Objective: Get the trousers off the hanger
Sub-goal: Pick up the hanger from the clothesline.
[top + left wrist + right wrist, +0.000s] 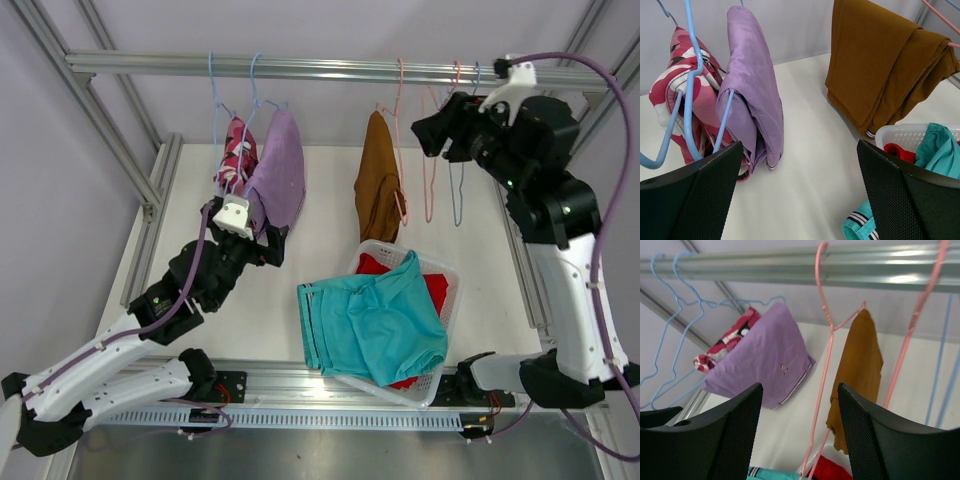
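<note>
The pink hanger (821, 390) of the rust-brown trousers is still ahead of my right gripper's open fingers, so I should keep moving forward until they can close on its side wire (400, 160).
The camouflage trousers (238, 150) and the lilac trousers (280, 170) hang on blue hangers (252, 85) at the left of the rail. The rust-brown trousers (377, 180) hang on a pink hanger (400, 100) in the middle. The teal trousers (375, 325) lie over the red trousers (435, 290) in the white basket (452, 280). My left gripper (258, 240) is open and empty, just below the lilac trousers (752, 85). My right gripper (425, 130) is open and empty, high by the rail, with the pink hanger (826, 365) of the rust-brown trousers still ahead of its fingers.
An empty pink hanger (430, 170) and an empty blue hanger (457, 185) hang at the right of the aluminium rail (330, 68). Frame posts stand at the table's left (150, 200) and right sides. The basket stands at the near edge between the arm bases.
</note>
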Controlling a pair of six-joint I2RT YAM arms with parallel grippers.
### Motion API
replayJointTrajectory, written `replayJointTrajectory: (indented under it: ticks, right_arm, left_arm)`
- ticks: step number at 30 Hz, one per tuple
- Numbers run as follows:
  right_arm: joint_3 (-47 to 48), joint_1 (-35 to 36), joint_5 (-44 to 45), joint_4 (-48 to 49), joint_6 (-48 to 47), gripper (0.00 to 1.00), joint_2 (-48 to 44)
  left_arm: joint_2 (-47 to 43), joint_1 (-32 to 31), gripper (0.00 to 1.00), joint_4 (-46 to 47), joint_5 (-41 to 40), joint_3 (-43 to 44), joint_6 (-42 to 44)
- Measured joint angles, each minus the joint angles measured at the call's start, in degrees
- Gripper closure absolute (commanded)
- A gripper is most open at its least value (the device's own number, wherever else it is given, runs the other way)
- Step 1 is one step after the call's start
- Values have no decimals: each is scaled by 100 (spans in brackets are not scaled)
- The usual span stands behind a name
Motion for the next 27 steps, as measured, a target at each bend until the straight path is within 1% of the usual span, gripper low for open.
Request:
replayJointTrajectory:
  ticks: [6, 12, 18, 22, 23, 27]
  right_arm:
    - [-173, 227, -173, 13, 37, 34, 533]
    - [-365, 317, -234, 52, 33, 33, 643]
    - [-688, 319, -234, 315, -31, 31, 669]
    - [-879, 317, -264, 422, -68, 31, 813]
    - [-896, 317, -278, 444, -70, 32, 870]
    - [-988, 317, -380, 592, -68, 40, 1036]
  left_arm:
    - [0, 0, 0, 2, -2, 0, 7]
    - [-2, 0, 1, 2, -2, 0, 9]
    - [0, 0, 0, 2, 0, 0, 9]
    - [0, 0, 1, 2, 0, 0, 9]
    - [0, 0, 0, 2, 0, 0, 9]
    - [0, 0, 0, 2, 2, 0, 9]
